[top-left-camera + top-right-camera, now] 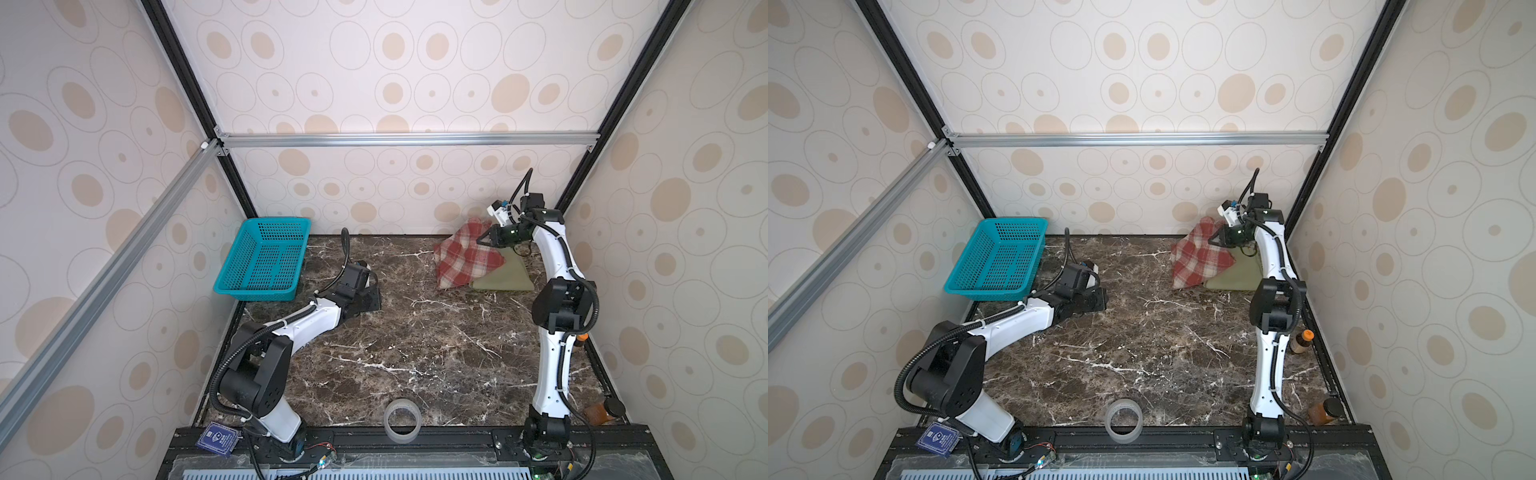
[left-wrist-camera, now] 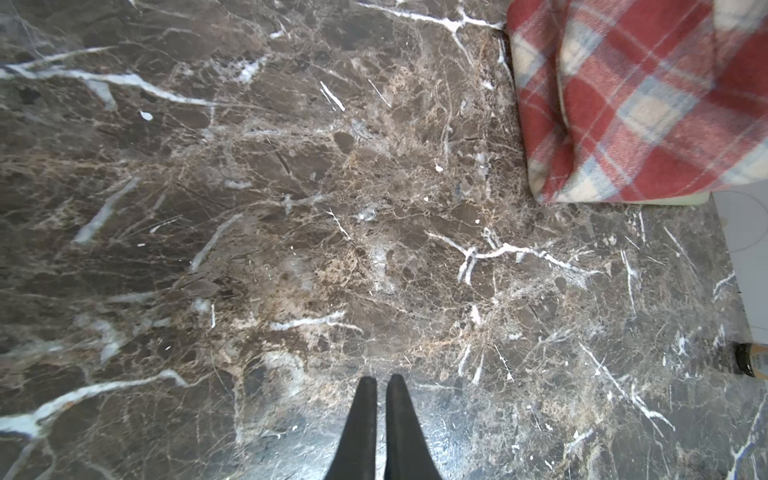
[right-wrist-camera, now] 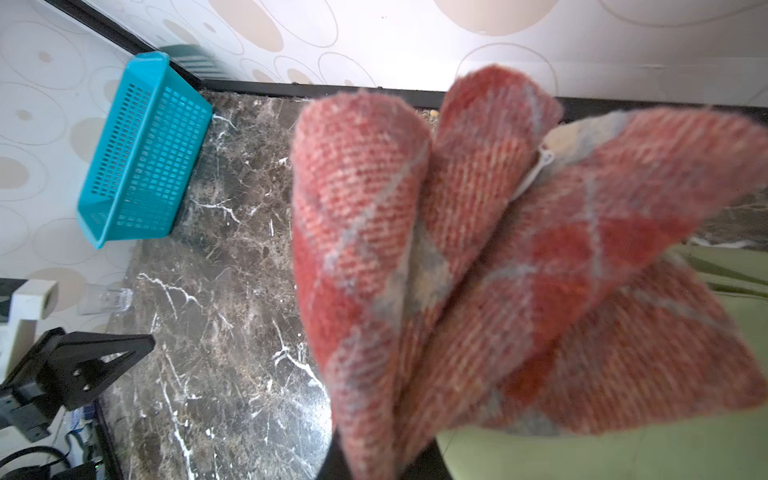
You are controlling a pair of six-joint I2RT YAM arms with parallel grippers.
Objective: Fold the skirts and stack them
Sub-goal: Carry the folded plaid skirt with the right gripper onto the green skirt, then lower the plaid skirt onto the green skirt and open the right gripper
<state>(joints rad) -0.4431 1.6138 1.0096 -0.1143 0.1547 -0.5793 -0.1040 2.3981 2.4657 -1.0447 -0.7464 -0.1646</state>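
The plaid skirt's raised end (image 1: 476,229) hangs over the olive-green skirt (image 1: 512,274), so my right gripper should keep pulling the plaid skirt over until it covers the olive-green skirt.
The red-and-cream plaid skirt (image 1: 461,259) (image 1: 1200,259) lies bunched at the back right of the marble table, its upper end lifted off the surface. My right gripper (image 1: 484,239) (image 1: 1214,239) is shut on that raised end. In the right wrist view folds of plaid cloth (image 3: 457,270) fan out from the right gripper (image 3: 380,461) and hide its tips. The olive-green skirt (image 1: 509,278) (image 1: 1237,278) (image 3: 623,457) lies folded flat, partly under the plaid one. My left gripper (image 1: 376,299) (image 1: 1102,299) (image 2: 381,380) is shut and empty, high above bare marble beside the basket. The plaid skirt (image 2: 636,104) shows far ahead of it.
A teal mesh basket (image 1: 274,222) (image 1: 1013,222) (image 3: 141,153) leans against the back left wall. A clear tape roll (image 1: 402,419) (image 1: 1123,419) sits at the front edge. Two brown bottles (image 1: 1302,340) (image 1: 1327,411) stand along the right wall. The enclosure walls close in on three sides.
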